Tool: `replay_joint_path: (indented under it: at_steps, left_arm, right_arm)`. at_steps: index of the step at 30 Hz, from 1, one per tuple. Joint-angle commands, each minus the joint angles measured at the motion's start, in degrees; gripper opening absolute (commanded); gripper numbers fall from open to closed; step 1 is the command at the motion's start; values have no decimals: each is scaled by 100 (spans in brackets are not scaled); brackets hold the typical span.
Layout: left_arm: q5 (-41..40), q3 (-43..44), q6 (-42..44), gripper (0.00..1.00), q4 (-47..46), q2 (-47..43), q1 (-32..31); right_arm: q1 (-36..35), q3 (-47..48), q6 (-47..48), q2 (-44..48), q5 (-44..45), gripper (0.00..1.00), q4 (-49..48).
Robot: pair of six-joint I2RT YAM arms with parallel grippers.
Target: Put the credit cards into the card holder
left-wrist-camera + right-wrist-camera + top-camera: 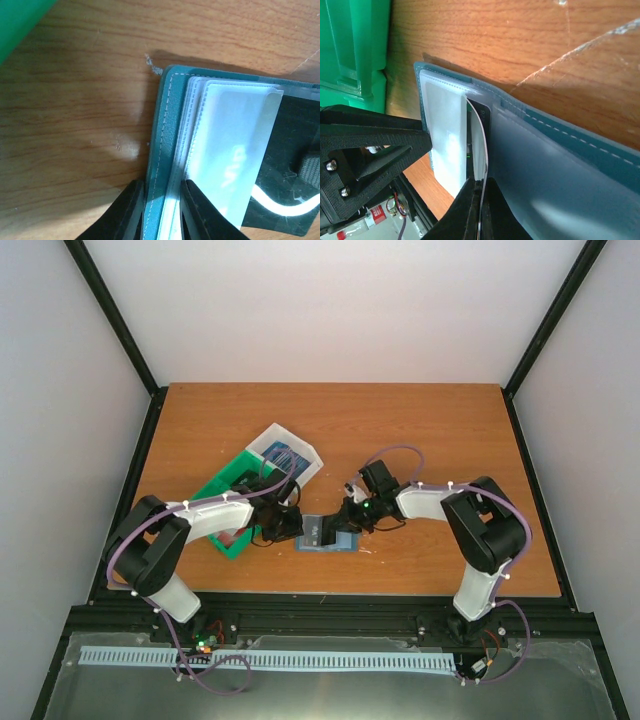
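Observation:
The dark card bows edge-on at the clear sleeves, so my right gripper should lay the card flat over the holder and retake the card by its near end.
The teal card holder lies open on the table between my two grippers. In the left wrist view my left gripper is shut on the holder's teal cover edge and a few clear sleeves. A dark card with a white curved line lies to the right of them. In the right wrist view my right gripper is shut on that thin card, seen edge-on and bowed. Its far end sits between the sleeves of the holder.
A green bin stands just left of the left gripper, also in the right wrist view. A white bin behind it holds more cards. The left arm's black finger is close to the holder's left edge.

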State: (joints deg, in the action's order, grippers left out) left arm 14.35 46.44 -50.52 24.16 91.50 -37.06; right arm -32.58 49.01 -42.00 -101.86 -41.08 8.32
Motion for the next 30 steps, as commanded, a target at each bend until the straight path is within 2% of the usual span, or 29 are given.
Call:
replay_joint_path:
  at_steps: [1,12,20,22,30]
  left_arm:
    - [-74,27,5,22,111,240,-116]
    - [-20,50,62,27,80,263,-135]
    - [5,13,86,27,49,230,-143]
    - [14,-1,88,27,37,231,-144]
    - [216,-40,198,30,-93,225,-139]
  right_arm:
    - [-12,-118,122,-313,-11,3,-14]
    - [-182,-15,-25,-559,-124,3,-231]
    - [-195,63,60,-146,431,5,188]
    - [-196,125,109,15,653,10,430]
    - [-237,333,130,496,1292,43,1221]
